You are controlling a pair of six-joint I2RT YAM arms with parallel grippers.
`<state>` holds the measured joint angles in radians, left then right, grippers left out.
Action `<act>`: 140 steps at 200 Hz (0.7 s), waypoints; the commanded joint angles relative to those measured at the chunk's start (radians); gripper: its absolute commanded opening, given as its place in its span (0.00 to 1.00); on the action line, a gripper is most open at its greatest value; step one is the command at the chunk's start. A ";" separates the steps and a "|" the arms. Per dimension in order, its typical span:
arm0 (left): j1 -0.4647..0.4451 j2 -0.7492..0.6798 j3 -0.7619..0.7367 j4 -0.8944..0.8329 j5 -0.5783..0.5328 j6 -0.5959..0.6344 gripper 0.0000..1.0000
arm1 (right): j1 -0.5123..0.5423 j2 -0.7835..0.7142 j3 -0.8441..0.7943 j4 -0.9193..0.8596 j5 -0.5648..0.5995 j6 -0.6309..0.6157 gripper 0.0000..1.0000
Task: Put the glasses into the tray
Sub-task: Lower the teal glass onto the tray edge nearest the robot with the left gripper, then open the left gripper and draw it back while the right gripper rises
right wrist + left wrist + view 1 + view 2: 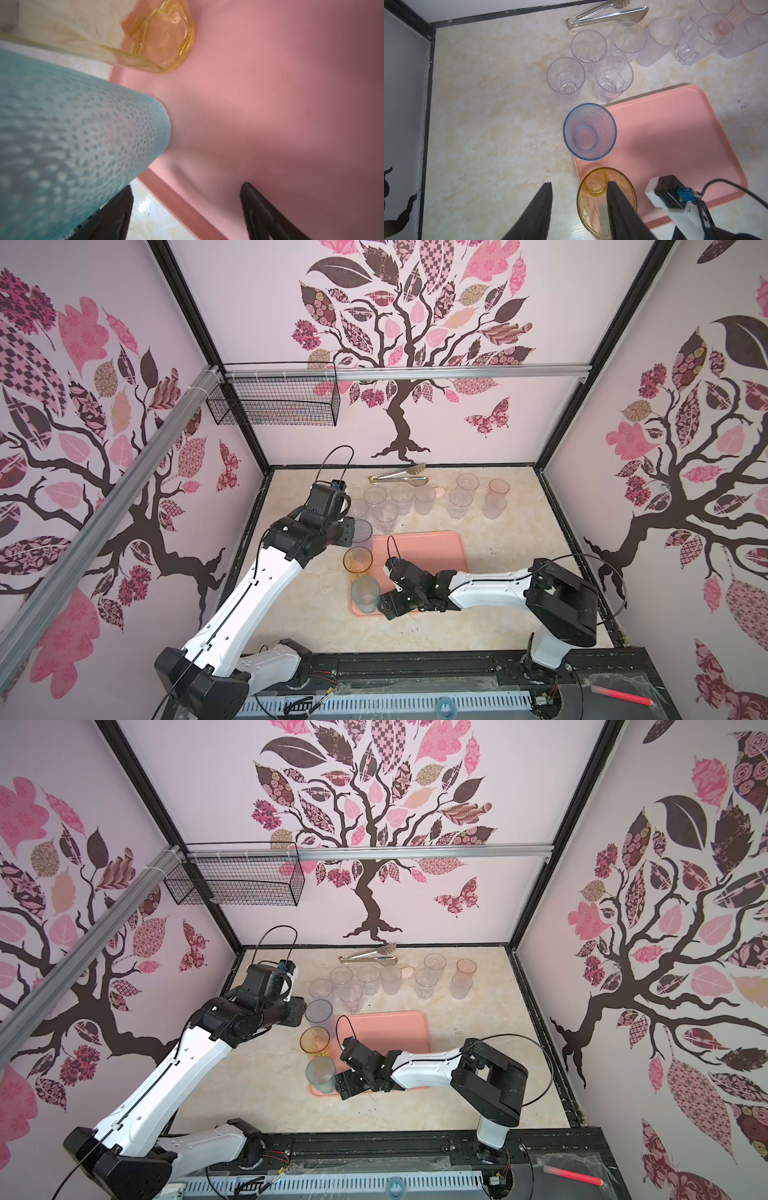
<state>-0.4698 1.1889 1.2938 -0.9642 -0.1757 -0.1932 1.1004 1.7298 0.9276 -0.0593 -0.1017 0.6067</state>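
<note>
The teal glass [365, 594] is farther into the tray than the amber glass [357, 561]. My right gripper keeps pushing the teal glass until the two line up.
The salmon-pink tray [428, 556] lies mid-table. Three glasses stand in a row along its left side: a blue one [362, 531] at the far corner, an amber one [357, 560] in the middle, a teal one [365, 593] at the near corner. My left gripper [348, 531] hovers just left of the blue glass, open and holding nothing. In the left wrist view its fingers [612, 191] spread over the amber glass [593, 207], apart from the blue glass [589, 132]. My right gripper [384, 597] stands open beside the teal glass [83, 135], over the tray's rim [166, 195].
Several clear, frosted and pale pink glasses [401, 497] stand on the table behind the tray, up to the back right [498, 487]. Metal tongs [399, 475] lie by the back wall. A wire basket [274, 402] hangs at the back left.
</note>
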 commanded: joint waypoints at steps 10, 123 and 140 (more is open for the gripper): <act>0.009 -0.012 -0.029 0.025 -0.008 0.003 0.47 | 0.012 0.038 0.036 -0.005 -0.009 0.007 0.84; 0.090 -0.018 -0.031 0.028 0.033 0.006 0.51 | 0.014 -0.021 0.072 -0.063 0.009 -0.035 0.85; 0.118 -0.024 -0.022 0.038 0.039 0.010 0.52 | 0.009 -0.073 0.092 -0.125 0.040 -0.077 0.86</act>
<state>-0.3874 1.1870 1.2789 -0.9539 -0.1600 -0.1890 1.1099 1.7519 0.9680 -0.0841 -0.1051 0.5888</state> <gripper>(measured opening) 0.511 0.853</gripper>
